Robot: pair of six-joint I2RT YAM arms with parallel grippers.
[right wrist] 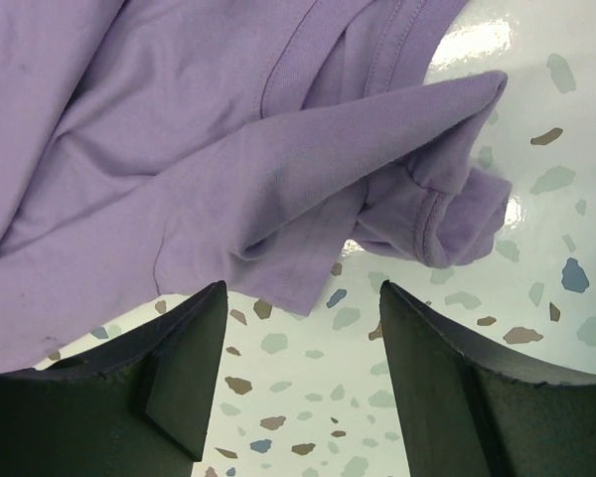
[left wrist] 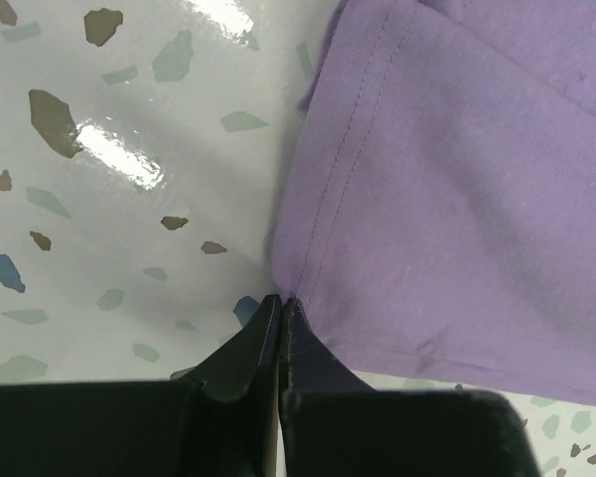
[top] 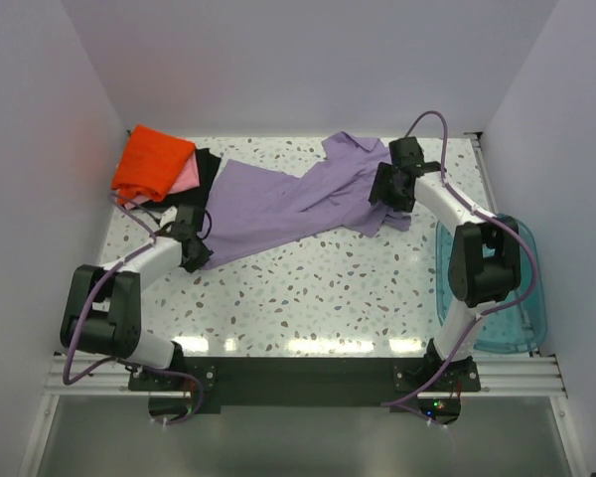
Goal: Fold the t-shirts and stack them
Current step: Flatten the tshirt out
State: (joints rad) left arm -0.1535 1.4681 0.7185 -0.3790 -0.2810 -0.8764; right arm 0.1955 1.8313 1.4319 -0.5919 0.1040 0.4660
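The lavender t-shirt's near fold (right wrist: pixel 278 194) covers cloth below it, and a corner of the t-shirt sticks out. Next, my right gripper grabs that corner (top: pixel 369 232) to pull the cloth open.
The lavender t-shirt (top: pixel 278 204) lies spread and rumpled across the middle of the table (top: pixel 328 288). My left gripper (top: pixel 201 253) is at the shirt's lower left corner. In the left wrist view its jaws (left wrist: pixel 280 298) are shut, with the stitched hem corner of the lavender t-shirt (left wrist: pixel 457 199) running into the tips. My right gripper (top: pixel 385 199) hovers over the shirt's right end. In the right wrist view it (right wrist: pixel 303 288) stands open above bare table, just short of the cloth (right wrist: pixel 179 149) and a rolled sleeve (right wrist: pixel 457 219). An orange t-shirt (top: pixel 151 162) sits on pink (top: pixel 186 179) and black (top: pixel 207 169) ones at the back left.
A translucent teal bin (top: pixel 521 298) stands on the table's right side, beside the right arm's base. White walls close in the back and both sides. The folded stack sits close behind the left gripper.
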